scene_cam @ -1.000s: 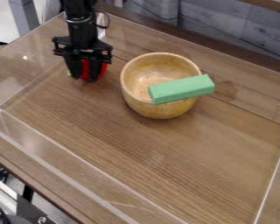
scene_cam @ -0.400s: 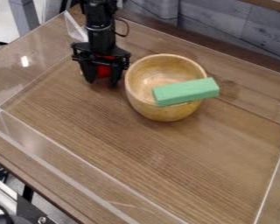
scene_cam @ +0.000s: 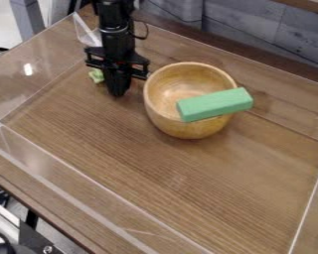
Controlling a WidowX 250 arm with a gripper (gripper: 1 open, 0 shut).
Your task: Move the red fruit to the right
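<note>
The gripper's fingers are in front of the red fruit, with its leafy tuft [scene_cam: 96,75] behind them. The robot should lift the gripper clear and grip the fruit farther back, around its body.
My gripper [scene_cam: 116,87] points straight down at the table, just left of the wooden bowl [scene_cam: 169,117]. Its dark fingers [scene_cam: 119,81] stand close together, in front of the red fruit. The fingers hide almost all of the fruit; only its light-green leafy tuft [scene_cam: 94,75] sticks out on the gripper's left side. The gripper's tips are down at the tabletop, a small gap away from the bowl's rim.
A green rectangular block [scene_cam: 214,104] lies across the right side of the bowl. Clear plastic walls [scene_cam: 29,69] enclose the wooden tabletop [scene_cam: 148,184]. Open wood stretches in front of and to the right of the bowl.
The gripper shifted right toward the bowl, then closed its fingers further without gripping the red fruit. The bowl and block sit slightly further right in the picture.
</note>
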